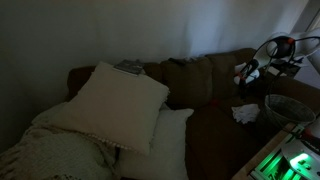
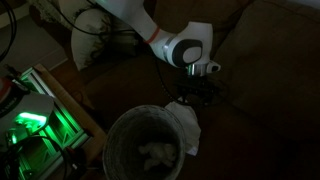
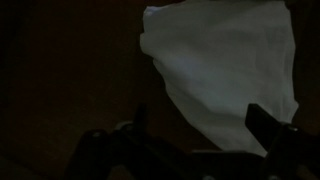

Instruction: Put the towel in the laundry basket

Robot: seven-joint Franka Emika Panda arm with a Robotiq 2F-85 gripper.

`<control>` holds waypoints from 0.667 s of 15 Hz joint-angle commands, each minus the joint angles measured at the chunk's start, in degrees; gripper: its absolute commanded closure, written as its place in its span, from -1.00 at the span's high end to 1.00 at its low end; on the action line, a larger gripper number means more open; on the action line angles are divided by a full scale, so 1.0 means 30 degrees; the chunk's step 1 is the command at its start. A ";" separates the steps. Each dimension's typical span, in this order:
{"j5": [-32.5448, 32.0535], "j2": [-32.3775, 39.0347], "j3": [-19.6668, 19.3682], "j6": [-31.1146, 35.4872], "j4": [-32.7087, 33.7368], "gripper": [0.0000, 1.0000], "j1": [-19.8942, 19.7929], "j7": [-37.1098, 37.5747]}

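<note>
The towel's far edge (image 2: 192, 113) is clear of the laundry basket and under the gripper's open fingers, so the gripper should go on going down until its fingers are on both sides of the cloth (image 2: 187, 121).
The white towel (image 1: 245, 114) lies crumpled on the brown couch seat, right beside the rim of the round laundry basket (image 2: 115, 135). In an exterior view the towel (image 2: 186, 126) touches the basket's edge, and something pale lies inside the basket. My gripper (image 2: 190, 96) hangs just above the towel. In the wrist view the towel (image 3: 225, 65) fills the upper right, and the gripper (image 3: 203, 118) has its two dark fingers spread wide apart, open and empty. The basket also shows in an exterior view (image 1: 291, 108).
A cream pillow (image 1: 120, 100), a white pillow (image 1: 165, 145) and a knitted blanket (image 1: 50, 150) cover the couch's far end. A green-lit device (image 2: 25, 122) stands beside the basket. The room is very dark.
</note>
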 commanded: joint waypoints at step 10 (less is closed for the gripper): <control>0.0329 0.4448 0.0365 -0.1945 0.3727 1.00 -0.1075 -0.6382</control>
